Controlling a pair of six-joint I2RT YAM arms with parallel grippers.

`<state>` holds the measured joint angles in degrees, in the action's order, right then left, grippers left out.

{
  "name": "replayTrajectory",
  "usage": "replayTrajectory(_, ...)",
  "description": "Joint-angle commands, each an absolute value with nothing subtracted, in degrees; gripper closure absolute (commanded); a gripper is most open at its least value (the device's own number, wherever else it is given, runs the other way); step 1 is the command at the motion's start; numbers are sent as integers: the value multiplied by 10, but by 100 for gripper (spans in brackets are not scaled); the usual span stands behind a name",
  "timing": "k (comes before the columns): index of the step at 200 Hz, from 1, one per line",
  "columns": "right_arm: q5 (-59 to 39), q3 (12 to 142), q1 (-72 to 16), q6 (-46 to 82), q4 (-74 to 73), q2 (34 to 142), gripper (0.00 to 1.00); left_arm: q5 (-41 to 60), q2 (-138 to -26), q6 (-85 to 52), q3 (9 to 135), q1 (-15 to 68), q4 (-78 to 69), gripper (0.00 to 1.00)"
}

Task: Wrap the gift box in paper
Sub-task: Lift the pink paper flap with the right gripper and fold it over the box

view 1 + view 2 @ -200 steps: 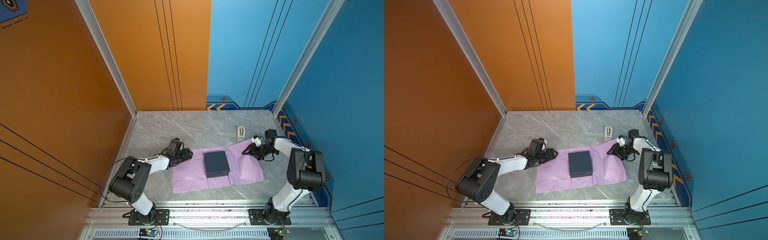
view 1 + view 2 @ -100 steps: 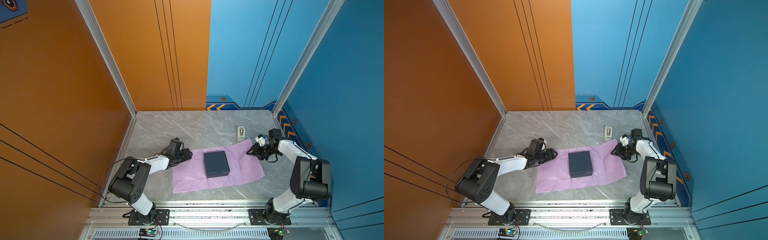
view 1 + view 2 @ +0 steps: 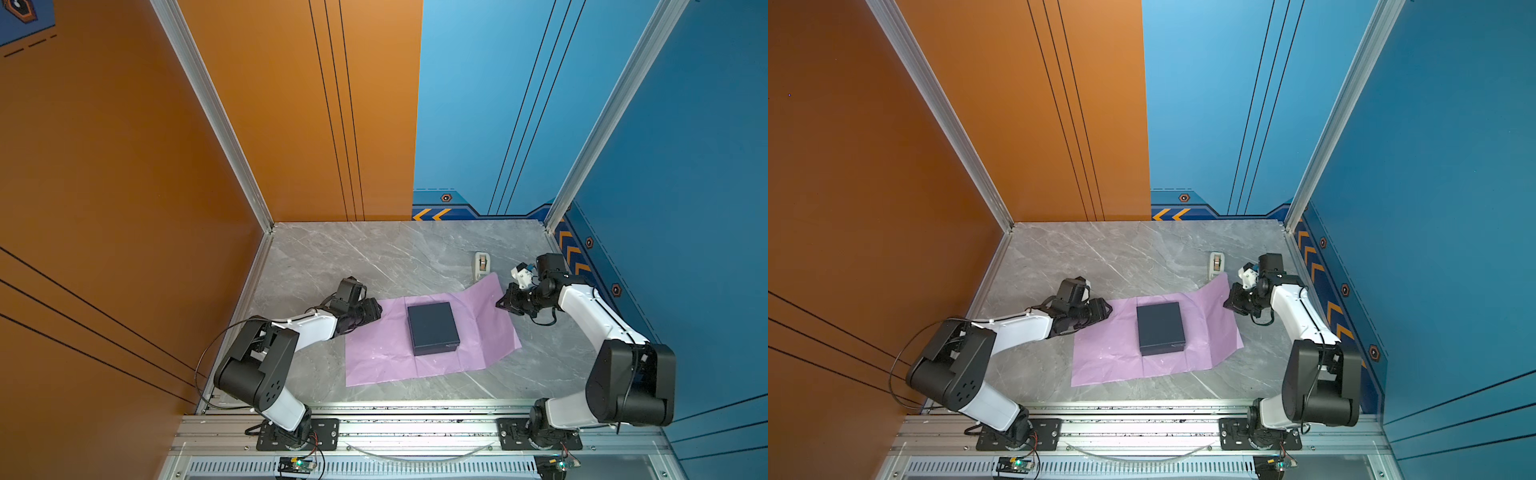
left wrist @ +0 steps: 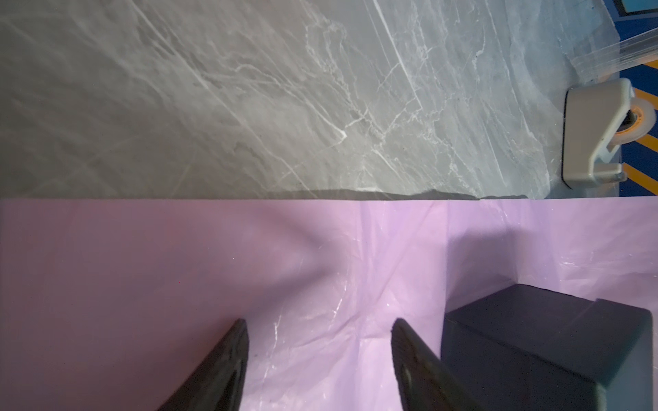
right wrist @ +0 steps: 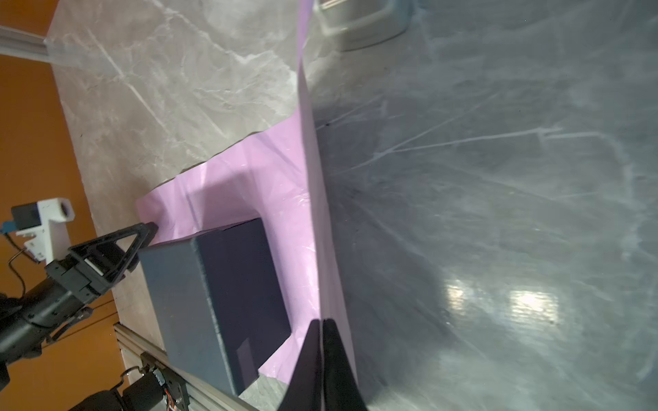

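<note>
My right gripper is pinching the lilac paper's lifted edge [image 3: 495, 289] and the gift box top [image 3: 432, 324] is clear, so I should go on folding until the box is covered by the paper.
The dark navy gift box [image 3: 432, 327] [image 3: 1160, 328] lies flat in the middle of the lilac paper [image 3: 382, 353] [image 3: 1104, 357]. My right gripper [image 3: 503, 301] [image 3: 1229, 301] is at the sheet's right edge. In the right wrist view it [image 5: 321, 322] is shut on the paper [image 5: 270, 178], whose edge stands lifted beside the box [image 5: 199, 284]. My left gripper [image 3: 376, 309] [image 3: 1106, 309] hovers at the sheet's far left corner. It [image 4: 318, 327] is open over the paper [image 4: 178, 256], with the box [image 4: 534, 338] next to one finger.
A small beige tape dispenser [image 3: 482, 266] [image 3: 1216, 264] [image 4: 594, 135] stands on the grey marble table just beyond the paper's far right corner. Orange and blue walls close in the left, back and right sides. An aluminium rail runs along the front edge.
My right gripper has shut on the paper's right edge, and its elbow has swung out to the right. The left arm and the box have stayed put.
</note>
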<state>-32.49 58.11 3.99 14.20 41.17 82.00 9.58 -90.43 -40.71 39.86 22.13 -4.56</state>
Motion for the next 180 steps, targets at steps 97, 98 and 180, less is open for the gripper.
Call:
replayTrajectory(97, -308, 579, -147, 352, 294, 746, 96, 76, -851, -394, 400, 213, 76, 34)
replayTrajectory(98, -308, 578, -148, 355, 291, 746, 96, 76, -851, -394, 399, 213, 75, 34)
replayTrajectory(180, -268, 567, -260, 449, 192, 776, 96, 106, -836, -401, 397, 216, 46, 34)
